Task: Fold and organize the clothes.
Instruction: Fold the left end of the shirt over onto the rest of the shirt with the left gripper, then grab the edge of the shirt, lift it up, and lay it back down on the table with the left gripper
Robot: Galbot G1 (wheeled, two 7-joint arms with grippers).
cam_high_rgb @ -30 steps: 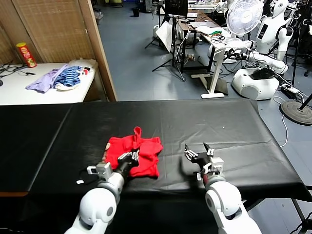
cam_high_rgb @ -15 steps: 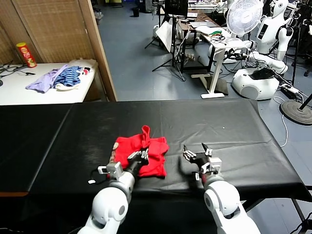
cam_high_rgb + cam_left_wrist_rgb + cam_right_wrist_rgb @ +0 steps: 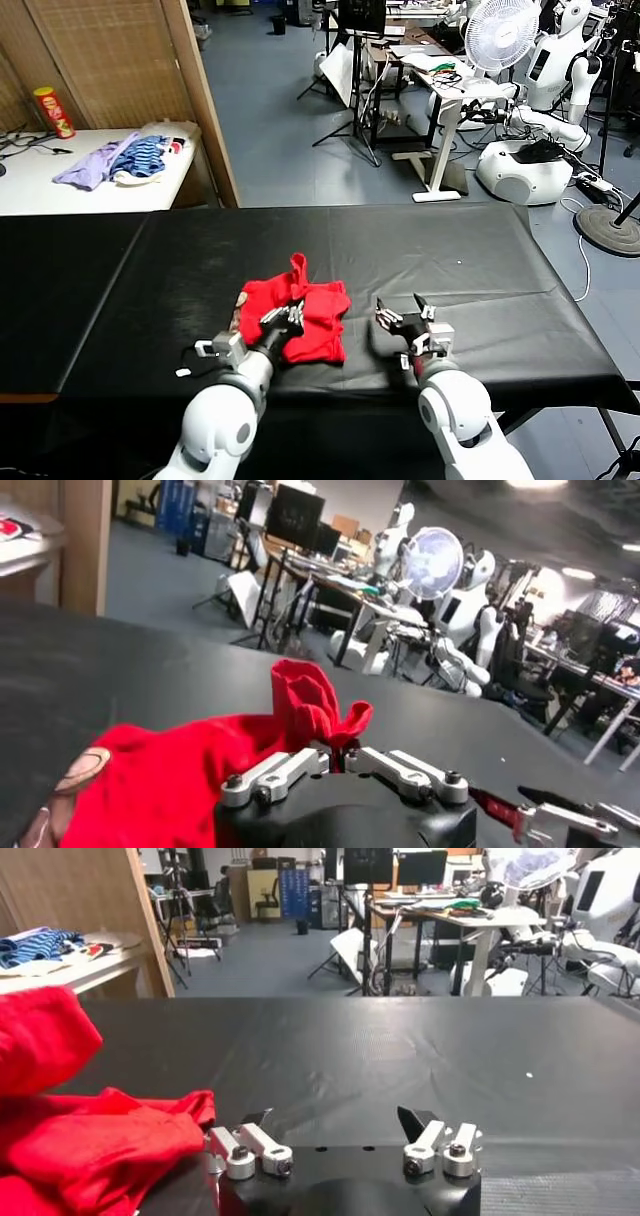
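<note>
My left gripper should swing the red shirt over and lay it patch up, since it lies bunched with its printed patch (image 3: 239, 311) tucked at the shirt's edge (image 3: 325, 318).
The clothes are one red T-shirt (image 3: 305, 312), bunched in a heap on the black table (image 3: 480, 260) near its front edge. A fold of it stands up at the far side (image 3: 305, 695). My left gripper (image 3: 285, 318) is shut on the middle of the shirt, with red cloth pinched between the closed fingers (image 3: 338, 758). A beige printed patch (image 3: 85, 770) shows on the cloth beside it. My right gripper (image 3: 403, 315) rests just right of the shirt, open with nothing between its fingers (image 3: 335, 1120). The red cloth (image 3: 80, 1128) lies close beside it.
A white side table (image 3: 30, 190) at the back left holds lilac and blue-striped garments (image 3: 115, 160) and a red can (image 3: 53, 111). A wooden post (image 3: 205, 100) stands behind the table. A fan and other robots stand far back on the right.
My left gripper has pulled the red T-shirt to the right, closer to the right gripper. The right arm has stayed where it was.
</note>
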